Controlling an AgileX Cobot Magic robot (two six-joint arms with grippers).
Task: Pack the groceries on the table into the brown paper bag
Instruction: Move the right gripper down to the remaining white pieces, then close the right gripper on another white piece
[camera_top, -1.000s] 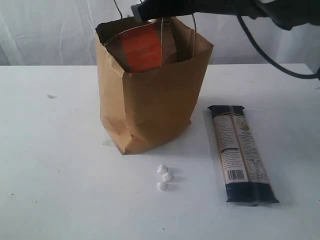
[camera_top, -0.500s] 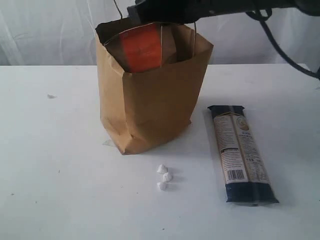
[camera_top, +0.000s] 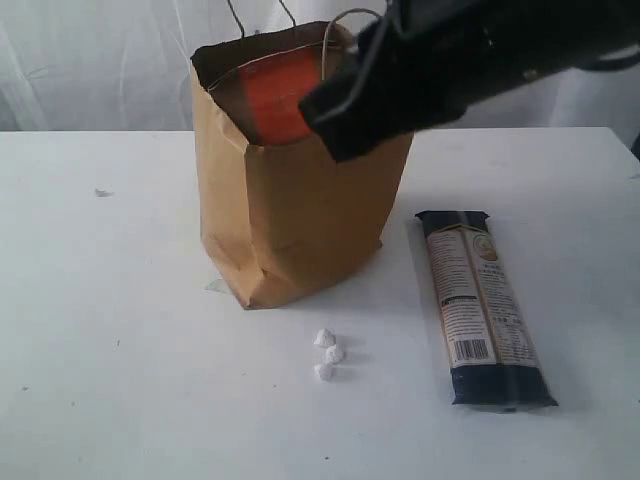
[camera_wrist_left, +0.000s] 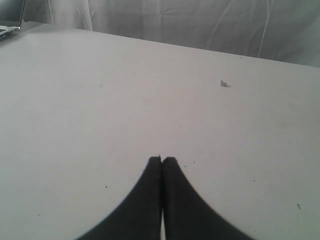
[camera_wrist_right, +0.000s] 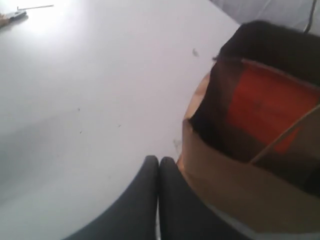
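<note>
Open space (camera_top: 312, 315) lies between the white crumbs and the brown paper bag, so I should keep lowering my right gripper until its fingers open above the farthest crumb (camera_top: 325, 338).
The brown paper bag (camera_top: 290, 200) stands upright on the white table (camera_top: 110, 330), its mouth open. Inside it leans the brown pouch with orange label (camera_top: 280, 95), also visible in the bag (camera_wrist_right: 240, 185) as an orange face (camera_wrist_right: 260, 112). The long dark pasta packet (camera_top: 482, 305) lies flat on the table right of the bag. My right gripper (camera_wrist_right: 159, 160) is shut and empty, held above the bag's near rim; its dark arm (camera_top: 470, 60) crosses the bag's upper right. My left gripper (camera_wrist_left: 161, 159) is shut over bare tabletop. The other groceries are hidden or out of view.
Three small white crumbs (camera_top: 327, 353) lie in front of the bag. A tiny speck (camera_top: 101, 192) sits at the far left of the table, also seen as a speck (camera_wrist_left: 224, 83). White curtain hangs behind.
The right arm has swung down and forward from above the bag's far rim to in front of its upper right. Bag, pouch and pasta packet have not moved.
</note>
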